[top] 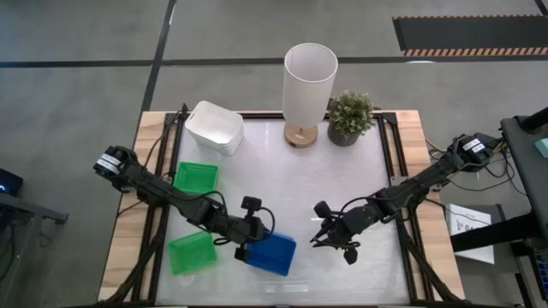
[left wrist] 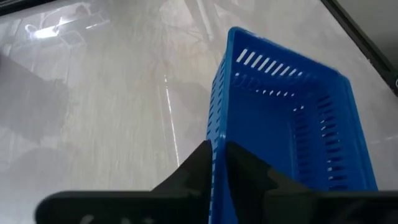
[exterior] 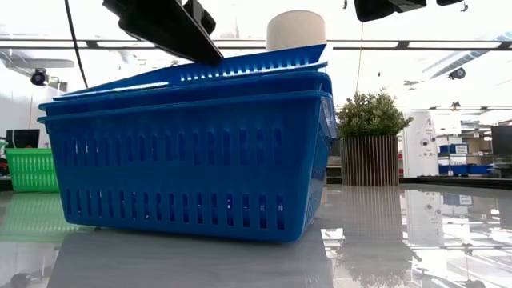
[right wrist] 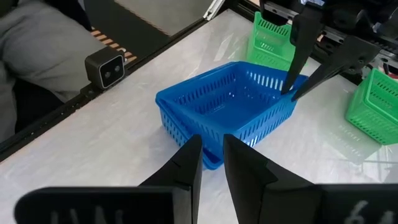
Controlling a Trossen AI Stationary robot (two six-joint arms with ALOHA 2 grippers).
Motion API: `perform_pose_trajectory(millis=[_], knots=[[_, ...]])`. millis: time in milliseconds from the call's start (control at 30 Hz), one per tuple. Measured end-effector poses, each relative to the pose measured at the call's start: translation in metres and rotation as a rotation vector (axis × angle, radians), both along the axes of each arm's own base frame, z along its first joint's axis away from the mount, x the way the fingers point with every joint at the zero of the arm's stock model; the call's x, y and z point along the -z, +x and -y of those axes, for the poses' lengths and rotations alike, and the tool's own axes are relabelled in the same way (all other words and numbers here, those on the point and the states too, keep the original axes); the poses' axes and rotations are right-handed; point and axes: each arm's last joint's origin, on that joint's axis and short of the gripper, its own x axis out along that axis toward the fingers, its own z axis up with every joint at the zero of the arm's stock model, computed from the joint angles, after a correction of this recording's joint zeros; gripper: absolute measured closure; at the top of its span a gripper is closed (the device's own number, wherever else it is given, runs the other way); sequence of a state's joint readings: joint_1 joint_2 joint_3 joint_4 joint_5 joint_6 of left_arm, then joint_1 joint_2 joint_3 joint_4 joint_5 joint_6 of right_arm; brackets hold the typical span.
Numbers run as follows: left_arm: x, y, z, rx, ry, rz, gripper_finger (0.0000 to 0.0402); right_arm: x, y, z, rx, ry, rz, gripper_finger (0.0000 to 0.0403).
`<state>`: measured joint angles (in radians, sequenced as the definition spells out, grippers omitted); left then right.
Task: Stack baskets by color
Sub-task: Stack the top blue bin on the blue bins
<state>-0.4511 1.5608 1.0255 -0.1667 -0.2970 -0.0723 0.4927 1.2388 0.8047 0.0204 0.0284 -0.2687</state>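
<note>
My left gripper is closed, and the top blue basket (exterior: 268, 63) sits at an angle in the blue stack. The gripper should open, take hold of the basket's rim (left wrist: 226, 118) again, lift the basket clear and lower it level.
Three nested blue baskets (top: 272, 253) (exterior: 188, 160) stand on the table near its front edge, and the top one sits aslant in the stack. My left gripper (top: 247, 250) (left wrist: 216, 149) is at the stack's left end, shut on the top basket's wall. My right gripper (top: 328, 235) (right wrist: 211, 146) hovers to the right of the stack, pointing at it. Its fingers are almost together with nothing between them. Two green baskets (top: 195, 177) (top: 192, 252) stand left of the stack. A white stack (top: 214, 127) stands at the far left. My left gripper pinches the top blue basket's wall at the rim (left wrist: 217, 127), near a corner (right wrist: 287, 93), with one finger inside the basket and one outside. The fingers (exterior: 172, 32) slant down from the table's left. The basket rests tilted in the stack below it.
A tall white cylinder lamp (top: 308, 85) and a potted plant (top: 349, 117) stand at the table's far edge. A small camera (right wrist: 107, 68) sits at the near edge in front of the blue stack. Bare tabletop (top: 342, 180) lies between the two arms.
</note>
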Motion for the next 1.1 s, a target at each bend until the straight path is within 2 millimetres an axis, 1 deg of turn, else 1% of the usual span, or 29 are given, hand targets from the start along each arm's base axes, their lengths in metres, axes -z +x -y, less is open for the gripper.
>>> perform_pose_trajectory(millis=[133, 267, 500, 600, 700, 833, 933, 1100], knots=[[-0.004, 0.001, 0.000, -0.001, -0.005, 0.010, 0.0394, 0.000, 0.000, 0.000, 0.005, 0.007, -0.004, 0.0346], [-0.012, -0.001, -0.001, -0.016, -0.041, 0.032, 0.0398, 0.000, 0.000, 0.000, 0.011, 0.016, -0.008, 0.0346], [-0.031, -0.009, -0.005, -0.002, -0.182, 0.055, 0.0398, 0.000, 0.000, 0.000, 0.016, 0.025, -0.012, 0.0346], [-0.036, -0.010, -0.007, 0.000, -0.271, 0.045, 0.0398, 0.000, 0.000, 0.000, 0.016, 0.025, -0.012, 0.0346], [-0.037, -0.010, -0.009, -0.006, -0.345, 0.027, 0.0398, 0.000, 0.000, 0.000, 0.016, 0.025, -0.012, 0.0346], [-0.030, -0.006, -0.015, -0.049, -0.426, -0.022, 0.0398, 0.000, 0.000, 0.000, 0.016, 0.025, -0.012, 0.0346], [-0.024, -0.006, -0.018, -0.051, -0.429, -0.046, 0.0398, 0.000, 0.000, 0.000, 0.016, 0.025, -0.013, 0.0346], [-0.028, -0.005, -0.017, -0.037, -0.429, -0.026, 0.0398, 0.000, 0.000, 0.000, 0.016, 0.026, -0.012, 0.0346]])
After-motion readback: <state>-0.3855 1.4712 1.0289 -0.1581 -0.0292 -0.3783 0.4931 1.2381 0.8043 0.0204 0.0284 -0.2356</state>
